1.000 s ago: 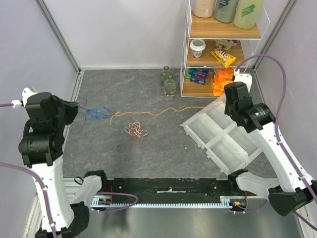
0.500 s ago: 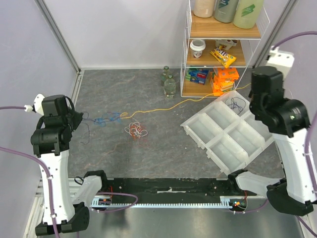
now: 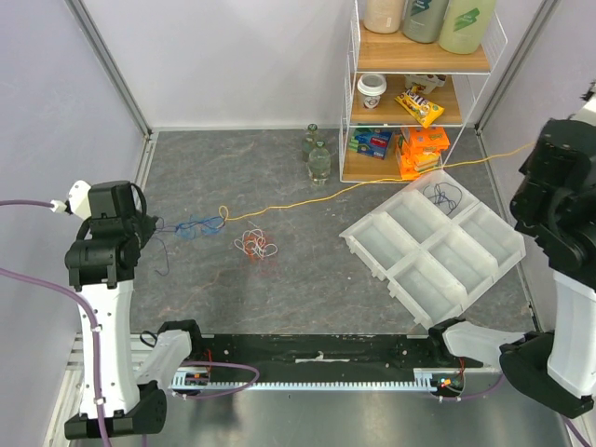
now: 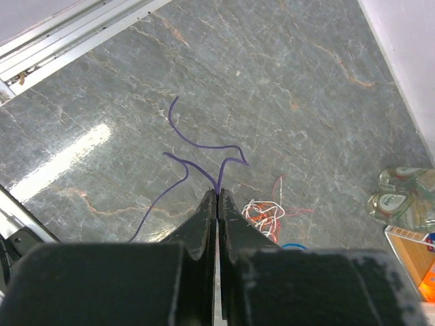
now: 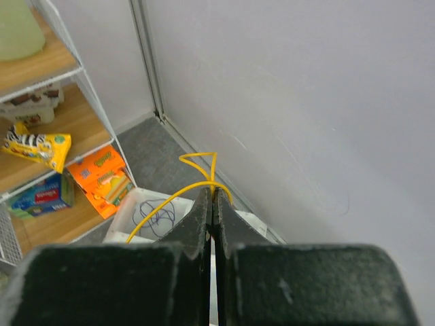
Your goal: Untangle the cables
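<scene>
The yellow cable stretches from the blue cable (image 3: 224, 214) past the white tray, so the robot's right gripper should lift the yellow cable's tail clear and swing back over the tray (image 3: 441, 196).
My left gripper (image 4: 217, 192) is shut on a thin purple cable (image 4: 200, 145), held above the floor at the left (image 3: 156, 226). A blue cable (image 3: 200, 224) lies just right of it. My right gripper (image 5: 214, 190) is shut on a yellow cable (image 5: 194, 183), raised high at the far right. The yellow cable (image 3: 307, 201) stretches taut across the table from near the blue one to the right arm. A small orange, white and red tangle (image 3: 254, 245) lies mid-table; it also shows in the left wrist view (image 4: 264, 216). A dark purple cable (image 3: 445, 196) lies in the white tray.
A white compartment tray (image 3: 410, 270) sits tilted at the right. A wire shelf (image 3: 419, 93) with snacks and bottles stands at the back right. Two glass bottles (image 3: 318, 154) stand beside it. Grey walls close both sides.
My right arm has risen and swung right, pulling the yellow cable taut out of the tangle. My left arm has come down and slightly right, and the blue cable now lies slightly further right.
</scene>
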Controlling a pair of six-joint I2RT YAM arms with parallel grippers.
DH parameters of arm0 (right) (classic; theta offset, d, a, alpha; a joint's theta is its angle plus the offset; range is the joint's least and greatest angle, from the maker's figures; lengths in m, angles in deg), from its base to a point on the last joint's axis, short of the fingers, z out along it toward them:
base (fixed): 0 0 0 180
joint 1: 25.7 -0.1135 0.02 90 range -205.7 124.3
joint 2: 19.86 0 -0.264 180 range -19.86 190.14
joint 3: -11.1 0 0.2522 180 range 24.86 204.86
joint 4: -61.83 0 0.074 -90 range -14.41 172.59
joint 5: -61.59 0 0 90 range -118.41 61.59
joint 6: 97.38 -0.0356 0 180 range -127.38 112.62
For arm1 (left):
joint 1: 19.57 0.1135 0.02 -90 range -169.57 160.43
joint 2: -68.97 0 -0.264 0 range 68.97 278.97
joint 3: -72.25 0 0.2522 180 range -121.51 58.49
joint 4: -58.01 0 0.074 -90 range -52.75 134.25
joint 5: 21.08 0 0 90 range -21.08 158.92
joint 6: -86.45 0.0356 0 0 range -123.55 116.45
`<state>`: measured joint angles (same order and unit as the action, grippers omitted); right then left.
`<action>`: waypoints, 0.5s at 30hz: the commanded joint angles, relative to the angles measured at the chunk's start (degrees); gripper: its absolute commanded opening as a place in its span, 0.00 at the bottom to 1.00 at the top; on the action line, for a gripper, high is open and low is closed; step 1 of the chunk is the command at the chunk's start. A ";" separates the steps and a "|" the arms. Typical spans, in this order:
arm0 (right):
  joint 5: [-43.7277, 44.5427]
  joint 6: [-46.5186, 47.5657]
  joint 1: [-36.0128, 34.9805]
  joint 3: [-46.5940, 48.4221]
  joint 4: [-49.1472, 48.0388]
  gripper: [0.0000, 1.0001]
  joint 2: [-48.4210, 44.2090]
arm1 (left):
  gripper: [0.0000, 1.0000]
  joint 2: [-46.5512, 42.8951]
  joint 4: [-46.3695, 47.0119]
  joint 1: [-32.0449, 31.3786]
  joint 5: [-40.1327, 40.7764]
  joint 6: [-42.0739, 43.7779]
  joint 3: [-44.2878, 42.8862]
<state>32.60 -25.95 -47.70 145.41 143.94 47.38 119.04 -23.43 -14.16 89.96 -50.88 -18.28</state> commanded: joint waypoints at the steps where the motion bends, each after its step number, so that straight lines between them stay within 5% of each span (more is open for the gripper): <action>1: 4.12 2.30 0.03 7.40 -2.34 0.00 -1.24 | 0.02 -0.32 0.00 -0.75 5.33 2.51 0.66; 15: 12.63 17.32 -2.96 13.22 -16.76 0.00 -4.22 | 0.02 -0.23 0.44 -1.81 5.86 2.68 2.42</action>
<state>40.14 -15.90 -49.18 157.52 134.44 43.53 119.08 -23.41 -15.58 92.98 -50.09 -15.84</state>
